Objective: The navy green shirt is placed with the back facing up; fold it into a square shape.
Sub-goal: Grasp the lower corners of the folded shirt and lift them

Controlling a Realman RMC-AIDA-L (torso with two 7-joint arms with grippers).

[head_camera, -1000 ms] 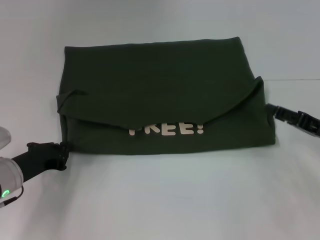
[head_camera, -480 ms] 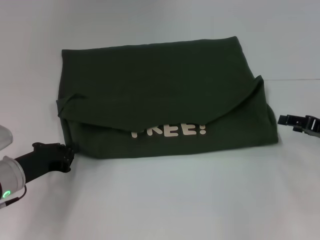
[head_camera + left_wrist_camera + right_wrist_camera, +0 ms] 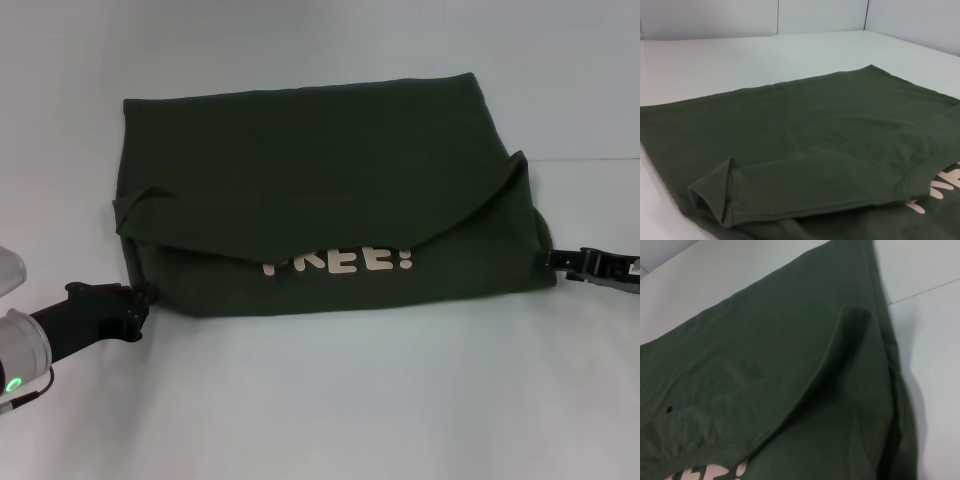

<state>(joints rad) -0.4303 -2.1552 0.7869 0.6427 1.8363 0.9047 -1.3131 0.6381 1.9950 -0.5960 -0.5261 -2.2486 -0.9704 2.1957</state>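
I should use both my grippers to drag the near corners (image 3: 540, 283) toward me before I fold them over to the shirt's far edge (image 3: 300, 92), because that edge lies well away from me.
The navy green shirt (image 3: 320, 170) lies folded into a wide band on the white table (image 3: 330, 400). Its upper layer is folded toward me and partly covers the cream lettering (image 3: 340, 262). My left gripper (image 3: 140, 303) sits low on the table, touching the shirt's near left corner. At the near right corner, my right gripper (image 3: 556, 262) meets the shirt's edge. The left wrist view looks across the shirt (image 3: 805, 145) and a folded sleeve edge (image 3: 720, 200). In the right wrist view the shirt (image 3: 765, 365) fills the picture, with a raised fold (image 3: 850, 325).
Bare white table surrounds the shirt on all sides. A thin seam line (image 3: 590, 158) crosses the table at the right. Pale wall panels (image 3: 820, 15) stand beyond the table's far edge in the left wrist view.
My right gripper came down to the shirt's near right corner. The left gripper crept slightly toward the near left corner. The shirt's left edge shifted a little.
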